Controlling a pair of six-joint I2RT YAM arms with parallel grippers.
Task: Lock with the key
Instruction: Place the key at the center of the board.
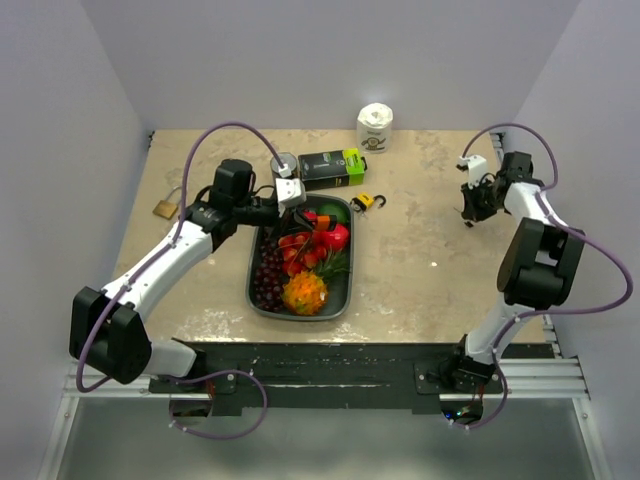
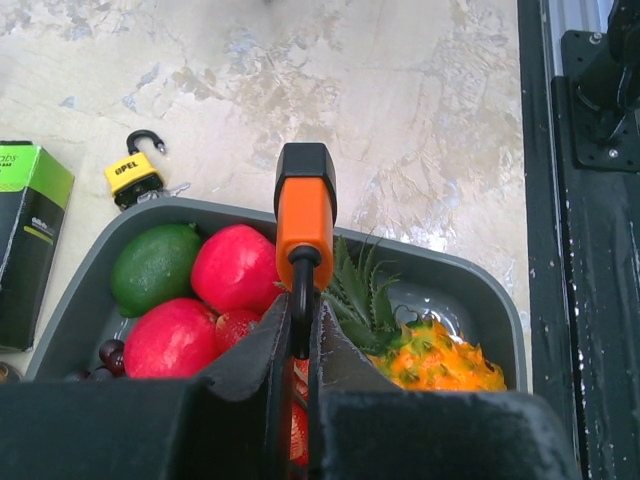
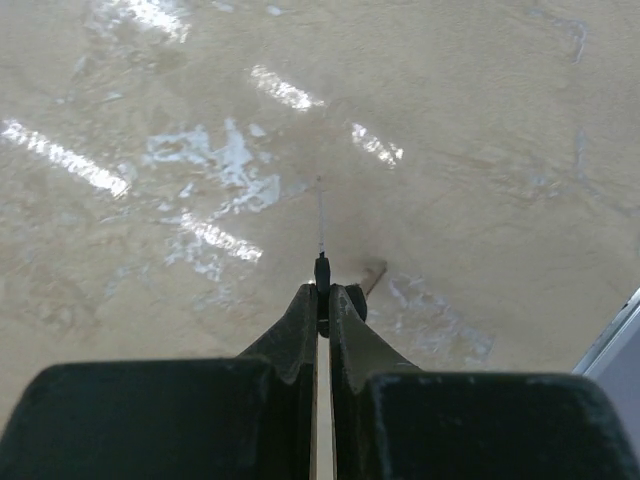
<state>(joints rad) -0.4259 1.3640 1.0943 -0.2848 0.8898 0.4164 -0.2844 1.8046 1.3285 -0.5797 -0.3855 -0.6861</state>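
The thin key [image 3: 321,218] is hanging above open tabletop next to another black key [image 3: 358,297]. My right gripper should now lower the thin key until it rests there, and then let go.
An orange padlock [image 2: 304,215] hangs over the fruit tray, with my left gripper [image 2: 298,320] shut on its black shackle. From above, this lock [image 1: 322,222] sits just ahead of the left gripper [image 1: 298,200]. At the table's right side, my right gripper [image 3: 322,290] is shut on a thin key [image 3: 321,262]. The key is seen edge-on, its black head between the pads and its blade pointing away over bare tabletop. The right gripper [image 1: 470,212] stands far from the orange lock.
A grey tray [image 1: 252,280] holds a lime [image 2: 155,267], red fruit [image 2: 235,267], grapes and a spiky orange fruit [image 2: 445,362]. A yellow padlock [image 1: 362,201] with its shackle open lies to the right of the tray. A green-black box [image 1: 331,168], a white roll [image 1: 375,127] and a brass padlock [image 1: 165,208] are nearby.
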